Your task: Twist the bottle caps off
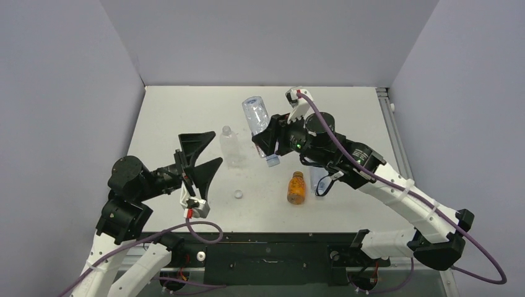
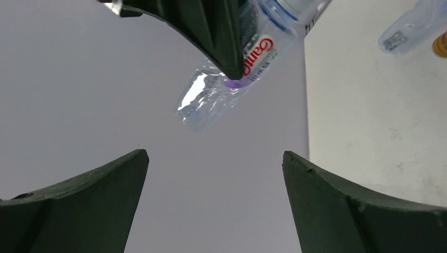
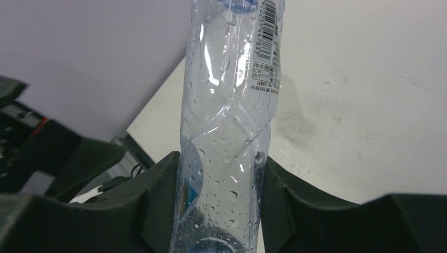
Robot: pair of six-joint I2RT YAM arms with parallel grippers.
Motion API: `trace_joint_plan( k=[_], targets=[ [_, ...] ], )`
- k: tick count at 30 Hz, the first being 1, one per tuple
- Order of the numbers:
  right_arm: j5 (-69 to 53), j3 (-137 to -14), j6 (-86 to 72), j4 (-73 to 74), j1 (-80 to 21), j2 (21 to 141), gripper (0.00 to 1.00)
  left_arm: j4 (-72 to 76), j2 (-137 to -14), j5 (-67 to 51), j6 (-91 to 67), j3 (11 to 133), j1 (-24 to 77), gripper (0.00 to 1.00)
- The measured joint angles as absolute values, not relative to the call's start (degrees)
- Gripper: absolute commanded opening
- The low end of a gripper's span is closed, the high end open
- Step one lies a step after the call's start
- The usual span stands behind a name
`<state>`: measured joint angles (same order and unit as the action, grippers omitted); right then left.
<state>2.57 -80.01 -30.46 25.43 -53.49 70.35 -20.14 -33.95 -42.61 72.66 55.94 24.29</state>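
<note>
The robot's right gripper is holding the short clear bottle by its body, so next the left gripper grips the lower body of the bottle to free the right gripper for the cap.
My right gripper is shut on a short clear bottle with a white and purple label and holds it tilted above the table. In the right wrist view the wet, crumpled bottle sits squeezed between the fingers of the right gripper. My left gripper is open and empty, left of that bottle. In the left wrist view the left gripper faces the held bottle. The taller ribbed bottle stands upright between the arms. A white cap lies loose on the table. The orange bottle wears its golden-brown cap.
Another clear bottle sits right of the orange one, partly hidden by the right arm; it also shows in the left wrist view. Grey walls close in the white table on three sides.
</note>
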Motion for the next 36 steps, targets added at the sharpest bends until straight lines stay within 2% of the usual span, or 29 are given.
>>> trace_joint_plan(
  k=[8,20,23,29,33,36],
  targets=[
    [-8.3,-91.5,-28.0,33.0,-59.1,72.7,0.39,-16.4,-35.1,-46.8,92.8,54.0,24.4,0.97],
    [-9.5,-104.8,-26.4,43.0,-66.1,85.0,0.39,-20.0,-35.0,-48.3,106.6,54.0,25.4,0.97],
    [-9.5,-107.6,-26.0,44.2,-66.9,87.2,0.39,-21.4,-35.0,-48.2,107.7,54.0,25.5,0.86],
    [-10.5,-111.9,-25.2,46.1,-67.6,90.5,0.4,-24.3,-35.0,-46.8,108.1,54.9,25.6,0.47],
    [-10.9,-114.3,-24.0,47.7,-67.6,91.7,0.47,-25.2,-35.1,-45.2,106.6,55.2,25.6,0.29],
    [-11.1,-116.2,-23.6,49.2,-67.6,92.5,0.58,-24.7,-34.9,-44.9,105.3,55.2,25.7,0.17]
  ],
)
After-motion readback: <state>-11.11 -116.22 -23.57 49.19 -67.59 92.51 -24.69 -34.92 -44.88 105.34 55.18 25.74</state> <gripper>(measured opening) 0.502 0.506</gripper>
